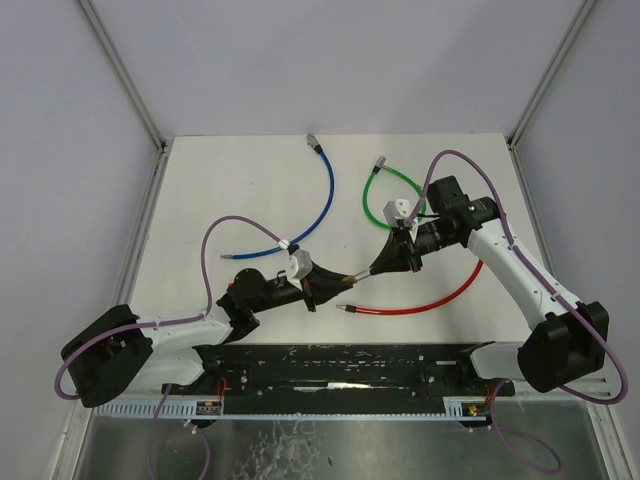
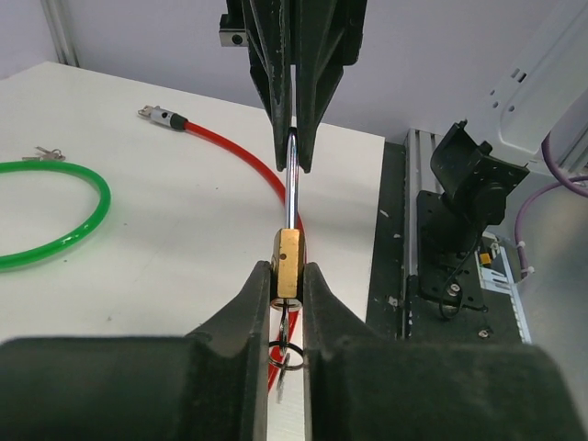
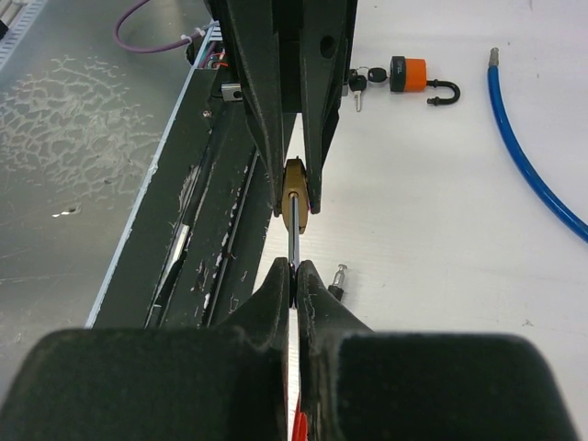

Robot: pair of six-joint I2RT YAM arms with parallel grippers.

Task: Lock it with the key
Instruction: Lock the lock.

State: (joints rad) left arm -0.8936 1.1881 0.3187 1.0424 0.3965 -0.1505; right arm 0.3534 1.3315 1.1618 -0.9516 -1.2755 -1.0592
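Note:
The brass padlock's body (image 2: 289,257) is in my left gripper while the padlock's key hangs free, so next my left gripper opens, moves back and reaches for the key (image 2: 284,323).
A small brass padlock (image 2: 287,261) is held above the table between both arms. My left gripper (image 2: 287,277) is shut on its brass body. A key (image 2: 284,323) hangs edge-on from the underside of the padlock, with a key ring (image 2: 287,355) below it, in the gap between my left fingers. My right gripper (image 3: 294,274) is shut on the silver shackle (image 3: 294,235), which runs straight to the brass body (image 3: 295,182). From above, the two grippers meet tip to tip at the padlock (image 1: 350,276), left gripper (image 1: 335,279) and right gripper (image 1: 366,270).
An orange padlock (image 3: 410,74) with black-headed keys (image 3: 362,81) lies on the table near a blue cable (image 1: 321,200). A green cable (image 1: 392,181) and a red cable (image 1: 440,296) lie under and beside the right arm. Small keys (image 2: 46,153) lie by the green cable. The black base rail (image 1: 340,365) runs along the near edge.

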